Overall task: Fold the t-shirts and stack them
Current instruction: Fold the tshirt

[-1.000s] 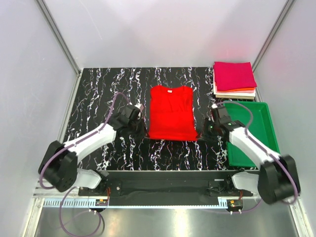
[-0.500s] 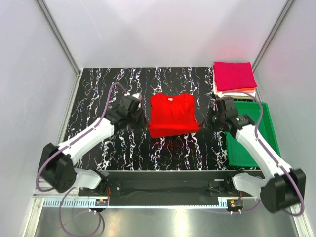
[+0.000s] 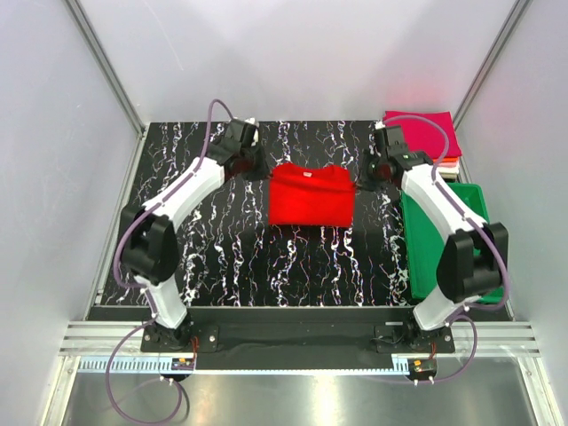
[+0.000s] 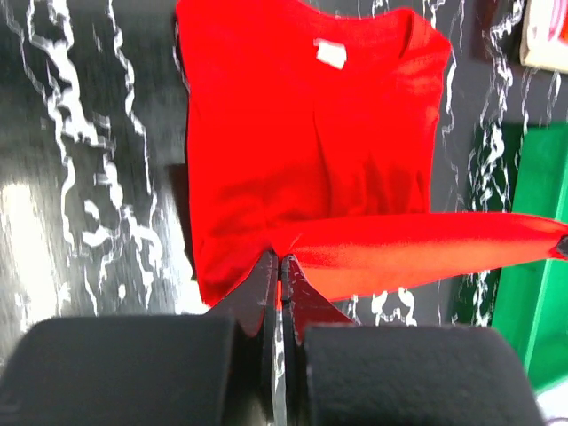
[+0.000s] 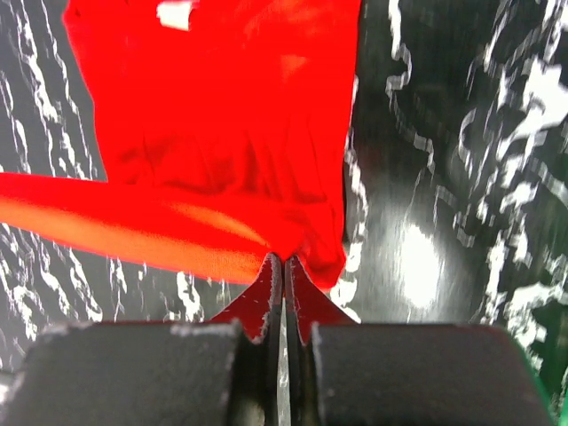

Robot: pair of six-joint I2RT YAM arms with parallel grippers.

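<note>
I should pull the hem back toward the table's front [image 3: 311, 253] with both my grippers before I fold it over the collar, because the hem lies short of the collar over creased cloth [image 4: 333, 182].
A bright red t-shirt [image 3: 311, 197] lies mid-table, doubled over into a short rectangle with its collar at the far side. My left gripper [image 3: 264, 171] is shut on the left corner of its hem, which is lifted over the shirt body [image 4: 311, 133]; the taut hem band [image 4: 426, 244] runs off to the right. On the other side, my right gripper [image 3: 359, 180] is shut on the right hem corner [image 5: 293, 240]. Both pairs of jaws are pressed together on red cloth. A stack of folded t-shirts [image 3: 439, 133], magenta on top, sits at the back right corner.
A green plastic tray [image 3: 457, 248] lies along the table's right side, in front of the stack and under the right arm. The black marbled tabletop [image 3: 195, 240] is walled by white panels at the left, the back and the right.
Both grippers have carried the red shirt's near hem away from the arm bases to the far end, over the shirt. The shirt now looks about half as long.
</note>
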